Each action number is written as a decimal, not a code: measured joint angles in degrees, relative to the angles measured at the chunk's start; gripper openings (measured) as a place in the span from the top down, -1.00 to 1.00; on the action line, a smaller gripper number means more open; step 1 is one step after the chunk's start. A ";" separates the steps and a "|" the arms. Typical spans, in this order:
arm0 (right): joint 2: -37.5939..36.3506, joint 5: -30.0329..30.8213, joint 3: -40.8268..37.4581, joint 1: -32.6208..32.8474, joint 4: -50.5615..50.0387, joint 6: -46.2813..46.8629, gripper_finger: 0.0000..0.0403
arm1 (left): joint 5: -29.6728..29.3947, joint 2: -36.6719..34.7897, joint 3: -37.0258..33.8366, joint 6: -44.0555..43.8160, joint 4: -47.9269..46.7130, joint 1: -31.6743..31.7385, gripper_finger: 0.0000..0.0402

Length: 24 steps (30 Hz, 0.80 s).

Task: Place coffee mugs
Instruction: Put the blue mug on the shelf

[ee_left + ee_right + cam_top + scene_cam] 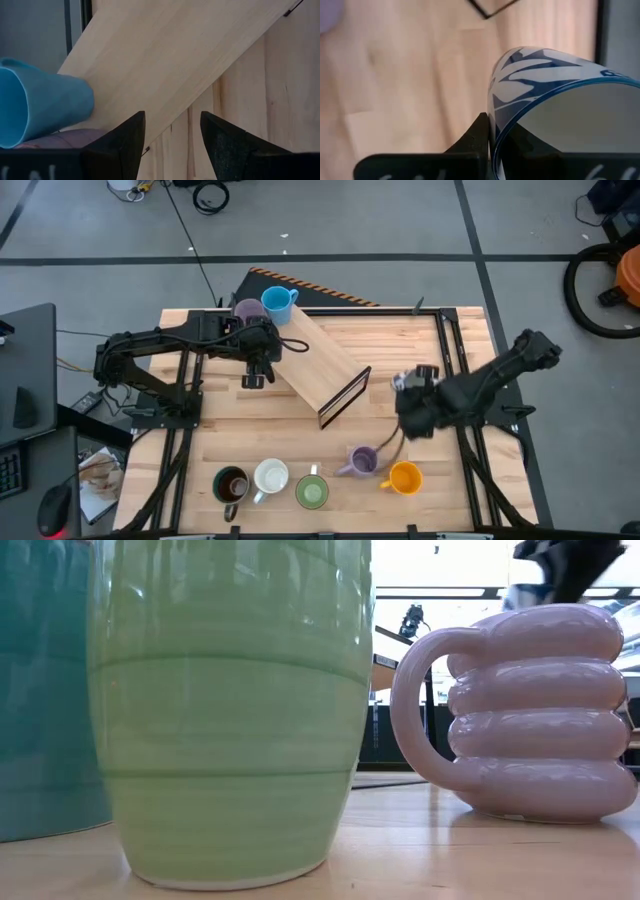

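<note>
The wooden board is clear beside the blue mug, so the robot's right gripper should carry on bringing the patterned mug, with its opening up (580, 117), and let go once it stands there.
A white mug with blue pattern (408, 380) is in my right gripper (414, 402), which is shut on it over the table's right middle. Along the near edge stand a dark brown mug (231, 483), a white-inside mug (270, 476), a green mug (311, 492), a lilac mug (360, 461) and an orange mug (404, 478). A blue mug (278, 302) and a second lilac mug (248, 310) sit at the far end of a tilted wooden board (315, 365). My left gripper (258, 370) hovers open beside that board, touching nothing. My right gripper holds the patterned mug by its wall at the rim (494, 131), one finger (481, 136) outside and the other inside the mouth. The mug's open mouth faces the wrist camera. The mug is held clear of the table.
The board slopes from the far left toward the table's middle on a black frame leg (345, 398). Black rails (452, 350) run along the table's sides. In the low view the green mug (230, 710) and the ribbed lilac mug (545, 710) stand close to the near edge.
</note>
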 joint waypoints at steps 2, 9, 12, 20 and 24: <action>-0.85 1.10 0.00 -3.49 0.19 -4.37 0.85 | 0.00 0.00 0.00 -0.25 -0.05 0.00 0.02; -0.56 4.32 4.50 -15.20 3.84 -22.18 0.85 | 0.17 -0.76 1.45 -0.05 -1.00 -1.13 0.02; 0.89 6.41 10.38 -19.27 4.88 -29.01 0.84 | 0.21 -1.43 3.60 -1.01 -1.16 -2.19 0.02; 6.59 -2.89 24.60 -27.94 10.83 -49.40 0.84 | 0.22 -4.08 7.74 -3.03 -0.95 -3.41 0.02; 12.18 -9.75 30.51 -30.44 10.88 -56.06 0.84 | 0.22 -5.81 7.80 -4.54 -0.81 -3.41 0.02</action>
